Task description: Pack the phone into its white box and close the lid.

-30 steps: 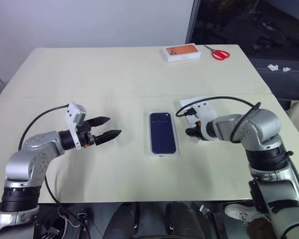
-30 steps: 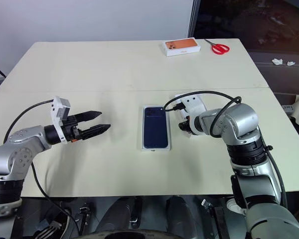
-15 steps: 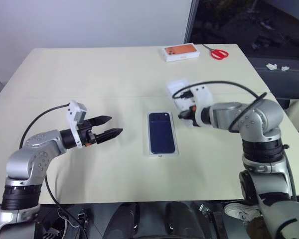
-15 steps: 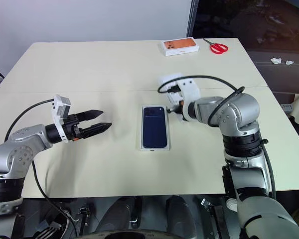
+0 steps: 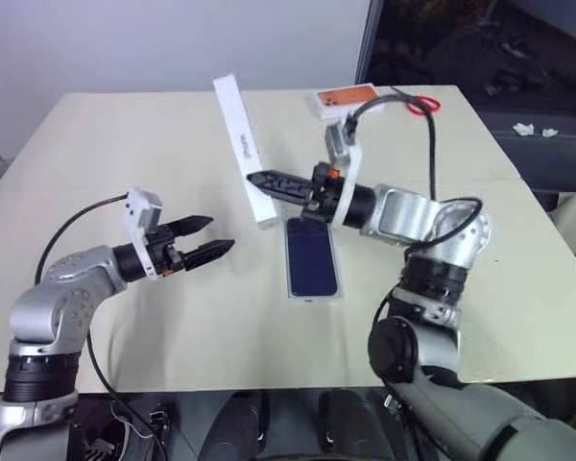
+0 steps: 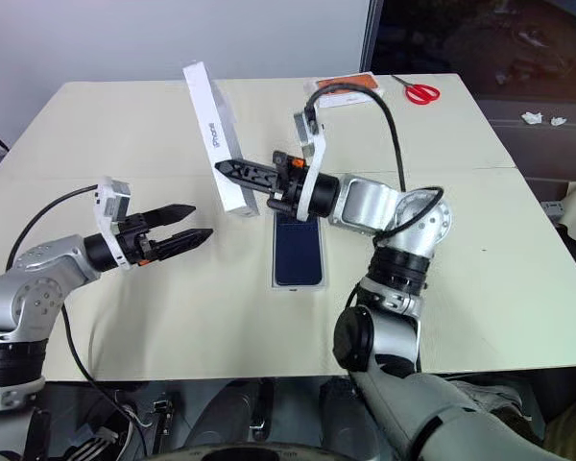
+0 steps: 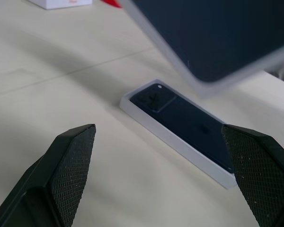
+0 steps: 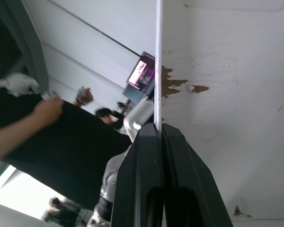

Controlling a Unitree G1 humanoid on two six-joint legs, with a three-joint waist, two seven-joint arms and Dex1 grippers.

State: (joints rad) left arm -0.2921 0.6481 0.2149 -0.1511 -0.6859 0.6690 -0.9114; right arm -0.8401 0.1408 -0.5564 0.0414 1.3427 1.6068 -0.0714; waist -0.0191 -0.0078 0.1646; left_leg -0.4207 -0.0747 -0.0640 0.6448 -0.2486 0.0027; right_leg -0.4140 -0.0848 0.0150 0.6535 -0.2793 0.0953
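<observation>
Next, I lay the lid flat over the box (image 5: 312,259) and guide it with my left gripper, because my right gripper is holding the lid on edge (image 5: 238,125) by a side.
The dark blue phone (image 5: 312,255) lies face down in the white box (image 5: 313,294) at the table's middle. My right gripper (image 5: 254,179) is shut on a side wall of the lid (image 5: 240,134) and holds it on edge in the air, just behind and left of the box. In the right wrist view the fingers pinch that thin wall (image 8: 157,71), with the plain white inside (image 8: 227,94) beside them. The lid's dark blue face (image 7: 213,38) hangs over the box (image 7: 180,144) in the left wrist view. My left gripper (image 5: 211,248) hovers open, left of the box.
A white box with an orange phone picture (image 5: 348,99) and red scissors (image 5: 424,104) lie at the table's far right. A person in black (image 8: 61,137) is at the table's near side. Bare tabletop (image 5: 125,144) stretches to the far left.
My right arm swung left and up, lifting the lid off the table right of the box and rolling it onto its edge. The left gripper stayed where it was.
</observation>
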